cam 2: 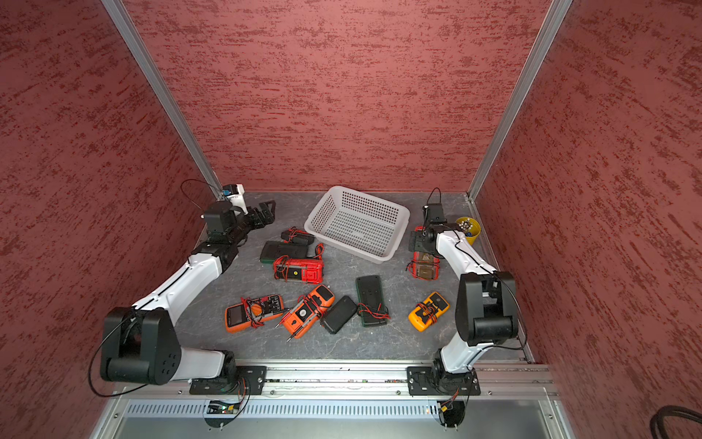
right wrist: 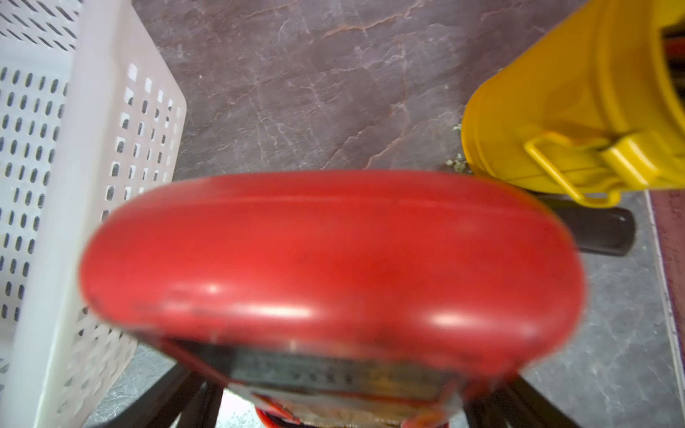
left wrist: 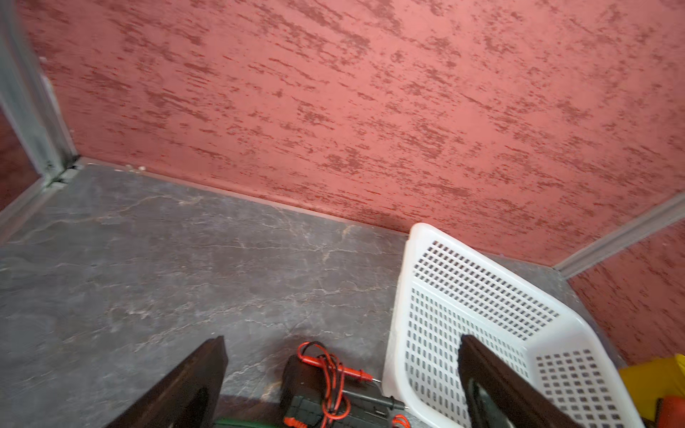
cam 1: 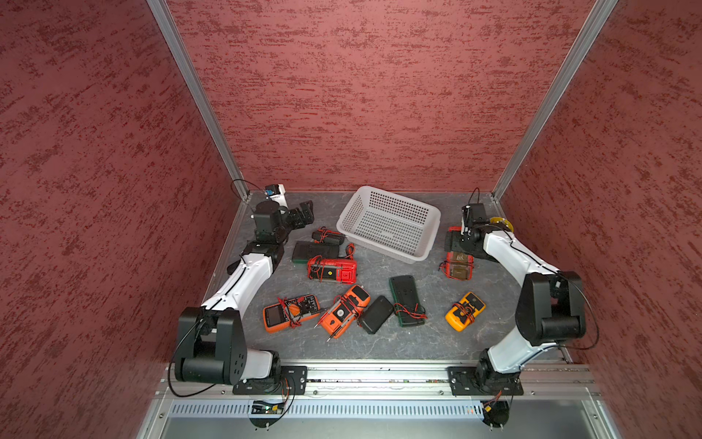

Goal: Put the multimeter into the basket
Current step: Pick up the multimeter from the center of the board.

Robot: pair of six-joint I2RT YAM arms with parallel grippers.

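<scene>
The red multimeter (cam 1: 454, 230) is held near its far end by my right gripper, which leaves its lead-wrapped end (cam 1: 458, 268) free, so my left gripper will wait by the basket and close on that end once my right gripper brings it there.
The white perforated basket (cam 1: 402, 200) (cam 2: 372, 198) stands at the back middle of the table, with nothing in it. Just right of it a red multimeter (cam 1: 460, 268) (cam 2: 427, 270) wrapped in leads is held upright. My right gripper (cam 1: 456, 243) (cam 2: 421, 243) holds it between its fingers. In the right wrist view the red multimeter (right wrist: 333, 259) fills the space between the jaws, blurred, with a dark finger against each side. My left gripper (cam 1: 304, 214) (left wrist: 341, 370) hangs open at the back left, above a black multimeter (left wrist: 315, 392), holding nothing.
Several more meters lie across the table: red (cam 1: 332, 270), two orange (cam 1: 290, 311) (cam 1: 343, 309), black (cam 1: 376, 313), dark green (cam 1: 406, 300), yellow (cam 1: 465, 311). A yellow cup (cam 2: 469, 228) (right wrist: 574, 111) stands close behind the right gripper. Red walls close in three sides.
</scene>
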